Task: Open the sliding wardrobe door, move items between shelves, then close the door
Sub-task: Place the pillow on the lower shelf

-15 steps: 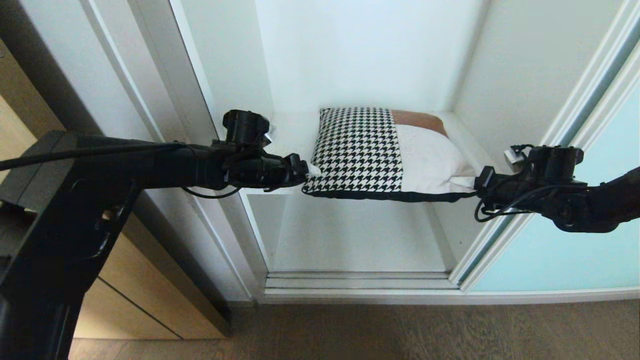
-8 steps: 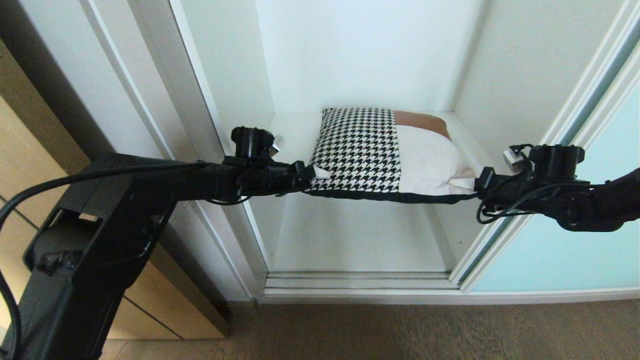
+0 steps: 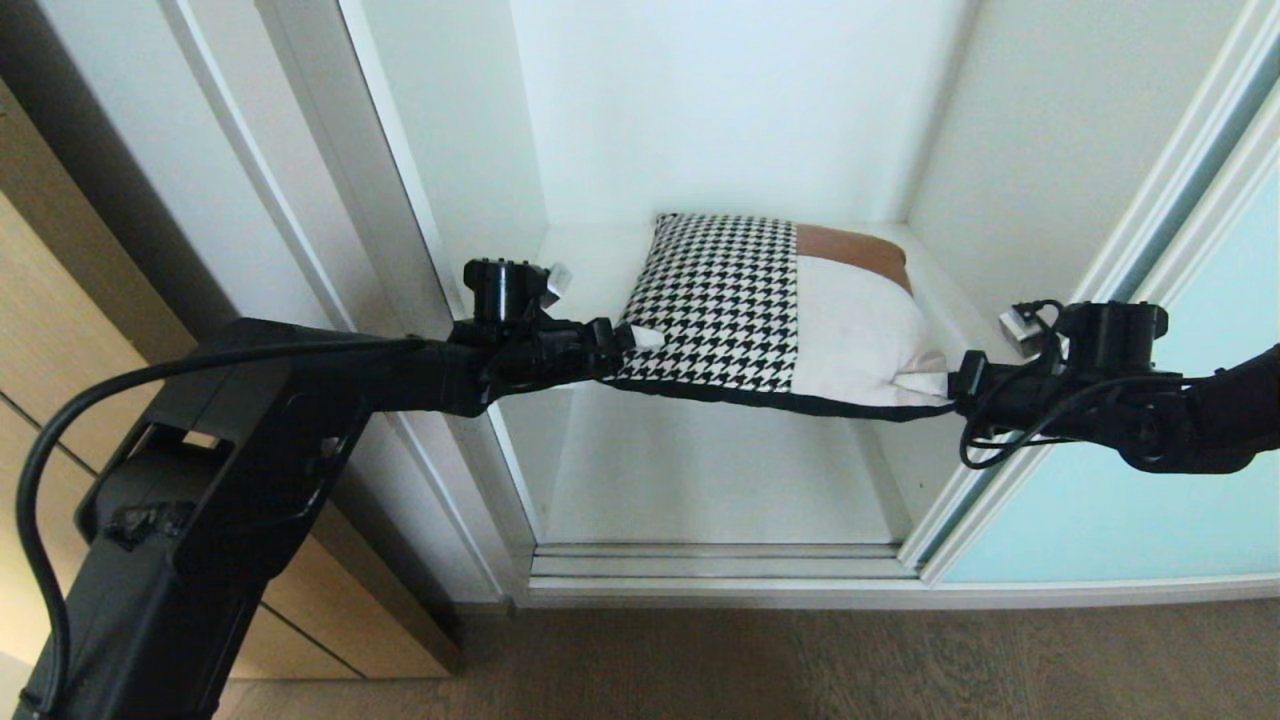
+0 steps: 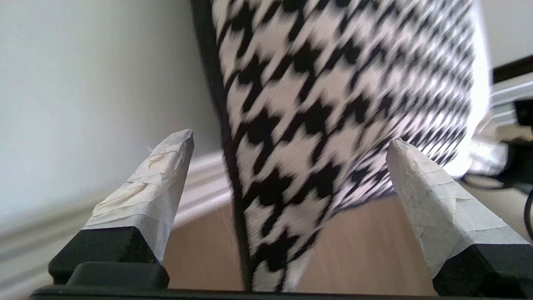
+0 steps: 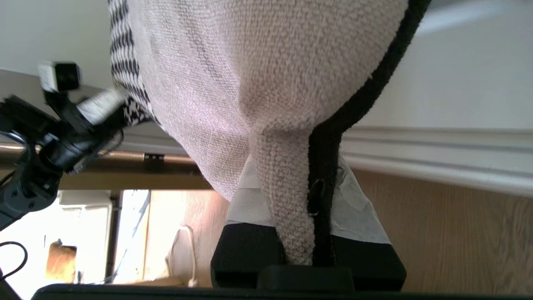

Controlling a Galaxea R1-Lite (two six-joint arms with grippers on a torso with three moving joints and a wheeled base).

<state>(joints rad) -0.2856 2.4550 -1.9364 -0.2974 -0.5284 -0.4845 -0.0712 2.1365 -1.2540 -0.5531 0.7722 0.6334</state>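
Observation:
The cushion (image 3: 774, 310) will crumple into folds between the robot's grippers when the robot pulls it out, because the cream corner (image 3: 921, 374) puckers in the right gripper.
The cushion (image 3: 760, 300), houndstooth on the left and cream with a rust-brown patch on the right, lies on the upper white shelf (image 3: 585, 255), its black-edged front hanging past the shelf's front. My left gripper (image 3: 635, 338) is at the front left corner, open; in the left wrist view the taped fingertips (image 4: 175, 150) stand wide on either side of the houndstooth corner (image 4: 291, 175) without pinching it. My right gripper (image 3: 935, 385) is shut on the cream front right corner (image 5: 287, 196). The sliding wardrobe door (image 3: 1130, 500) stands slid to the right.
A lower white shelf (image 3: 700, 480) lies under the cushion. The door track (image 3: 720, 565) runs along the wardrobe's bottom, with grey wood-grain floor (image 3: 800, 660) in front. A light wood cabinet (image 3: 60, 330) stands at the left, beside the white wardrobe frame (image 3: 330, 200).
My left gripper has opened wider and moved in around the cushion's left corner. The left arm has swung downward and inward. The cushion has shifted slightly to the right; the right gripper keeps its hold.

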